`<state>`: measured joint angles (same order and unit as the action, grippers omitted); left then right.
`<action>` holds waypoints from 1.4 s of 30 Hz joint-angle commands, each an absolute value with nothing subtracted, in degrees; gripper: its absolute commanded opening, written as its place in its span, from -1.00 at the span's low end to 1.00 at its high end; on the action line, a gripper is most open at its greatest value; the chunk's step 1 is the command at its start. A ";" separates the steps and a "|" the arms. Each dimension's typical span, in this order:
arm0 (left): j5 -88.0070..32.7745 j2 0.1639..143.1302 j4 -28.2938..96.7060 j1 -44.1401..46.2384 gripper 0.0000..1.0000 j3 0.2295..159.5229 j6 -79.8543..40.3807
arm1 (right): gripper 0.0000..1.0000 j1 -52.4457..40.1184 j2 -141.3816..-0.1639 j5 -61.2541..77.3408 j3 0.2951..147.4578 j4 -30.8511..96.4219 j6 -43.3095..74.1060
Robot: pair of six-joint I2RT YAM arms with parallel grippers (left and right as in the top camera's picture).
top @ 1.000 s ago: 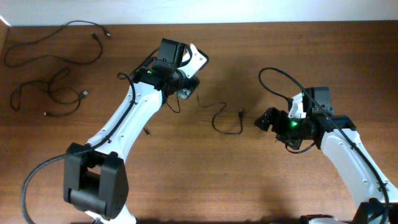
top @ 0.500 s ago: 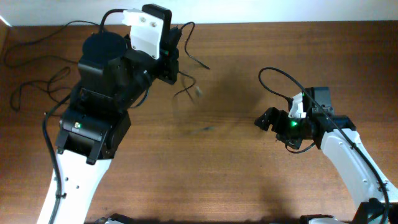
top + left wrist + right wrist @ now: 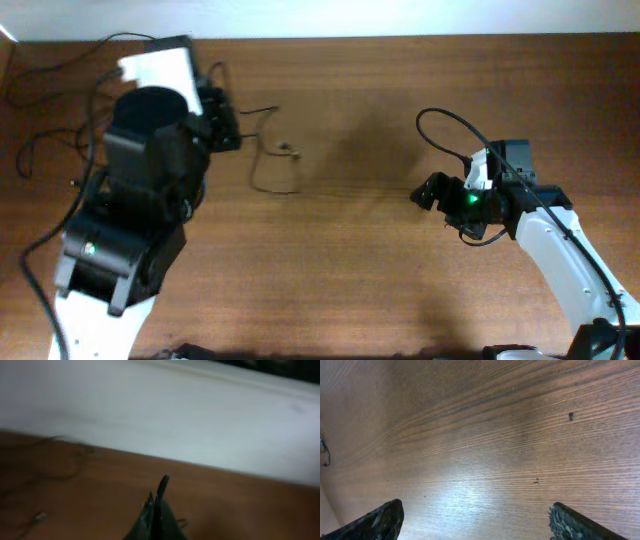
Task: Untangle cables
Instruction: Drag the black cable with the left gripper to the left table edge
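The thin black cable's plug (image 3: 290, 151) is hanging free of the other two cables, so my left gripper should swing back and put this cable down in front of them.
My left gripper (image 3: 225, 125) is raised high at the table's back left and is shut on a thin black cable (image 3: 289, 151). The cable hangs from the jaws, loops to the right, and ends in a small plug. In the blurred left wrist view the shut jaws (image 3: 156, 505) pinch a cable, a bend of which sticks up. Two other thin cables (image 3: 55, 62) (image 3: 30, 150) lie at the far left, partly hidden by the left arm. My right gripper (image 3: 425, 190) is open and empty low over bare wood (image 3: 477, 525).
The raised left arm (image 3: 130, 230) fills much of the left side of the overhead view. The right arm's thick black cable (image 3: 440, 118) arcs above its wrist. A bit of thin cable shows at the left edge of the right wrist view (image 3: 324, 452).
My left arm has lifted and swung left, carrying the cable from the table's middle toward the back left. The right arm has not moved.
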<state>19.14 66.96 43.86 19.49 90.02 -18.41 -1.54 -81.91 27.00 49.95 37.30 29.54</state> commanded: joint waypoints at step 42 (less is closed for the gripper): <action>-33.65 76.16 52.97 -21.82 -1.00 88.07 8.45 | 0.87 -1.87 -80.99 24.77 49.82 37.30 28.77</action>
